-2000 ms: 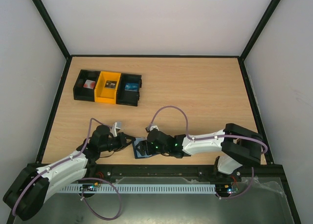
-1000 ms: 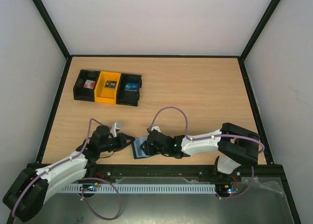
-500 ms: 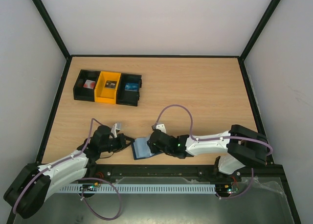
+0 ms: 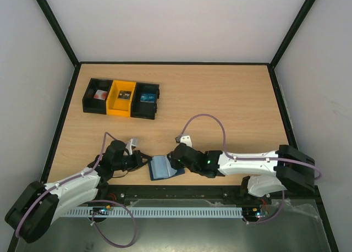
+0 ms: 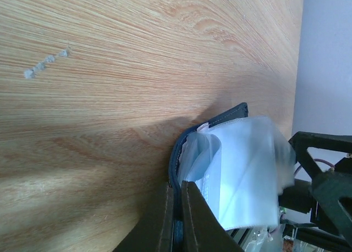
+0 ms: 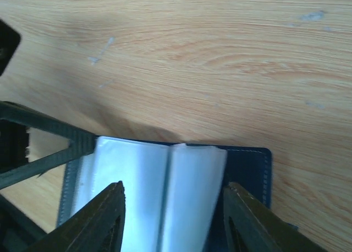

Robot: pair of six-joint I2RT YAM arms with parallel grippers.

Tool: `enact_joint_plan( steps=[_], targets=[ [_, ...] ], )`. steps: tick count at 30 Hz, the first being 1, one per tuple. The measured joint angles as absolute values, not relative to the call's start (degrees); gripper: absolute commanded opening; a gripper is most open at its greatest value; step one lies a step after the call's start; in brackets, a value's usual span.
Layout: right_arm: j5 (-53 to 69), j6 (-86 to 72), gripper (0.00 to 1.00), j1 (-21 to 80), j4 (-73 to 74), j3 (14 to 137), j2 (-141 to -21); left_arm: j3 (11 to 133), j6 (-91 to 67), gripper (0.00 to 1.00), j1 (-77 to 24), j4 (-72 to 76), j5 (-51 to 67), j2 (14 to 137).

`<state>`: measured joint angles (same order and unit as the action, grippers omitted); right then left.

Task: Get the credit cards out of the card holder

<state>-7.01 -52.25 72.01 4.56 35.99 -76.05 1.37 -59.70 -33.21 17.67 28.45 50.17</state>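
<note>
The top sleeves (image 6: pixel 190 191) seem empty and lie on top of the others, so I should flip them onto the card holder's dark cover (image 6: pixel 247 172) with my right gripper to get to cards.
The card holder (image 4: pixel 161 167) lies open on the table near the front edge, its dark navy cover (image 6: pixel 250 169) under pale clear sleeves (image 6: pixel 148 191). My left gripper (image 5: pixel 176 189) is shut on the cover's left edge (image 5: pixel 175 169). My right gripper (image 6: pixel 175 189) hovers open over the sleeves, one finger at each side, with nothing between them. In the top view the left gripper (image 4: pixel 144 159) is left of the holder and the right gripper (image 4: pixel 175 163) at its right edge. No credit cards show plainly in the sleeves.
A row of bins stands at the back left: black (image 4: pixel 96 95), yellow (image 4: pixel 121 98), black (image 4: pixel 146 100). A small blue flat thing (image 4: pixel 146 97) lies in the right black bin. The metal rail (image 4: pixel 181 194) runs just in front of the holder.
My right gripper has drawn back a little to the right, still over the holder's right part, uncovering more of the sleeves. The left gripper has shut on the cover's edge and stays put.
</note>
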Motion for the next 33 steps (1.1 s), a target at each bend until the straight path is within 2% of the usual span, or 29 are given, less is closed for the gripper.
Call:
enact_joint_plan(
  steps=[9,14,20,33],
  targets=[
    [-0.01,-51.66,0.53,72.01,-2.68,36.14,-75.85,1.65,-59.72,0.03,-33.21,17.58,28.95,49.04],
    [2.5,-51.88,0.6,72.01,-5.08,36.77,-76.36,1.67,-59.77,0.03,-33.21,17.43,28.93,48.29],
    [4.71,-52.29,0.73,72.01,-6.11,37.8,-82.04,1.67,-59.79,0.03,-33.21,17.43,28.97,48.29],
    [7.66,-52.69,0.74,72.01,-6.76,38.68,-90.3,1.67,-60.69,0.03,-33.21,16.88,29.08,46.61]
  ],
)
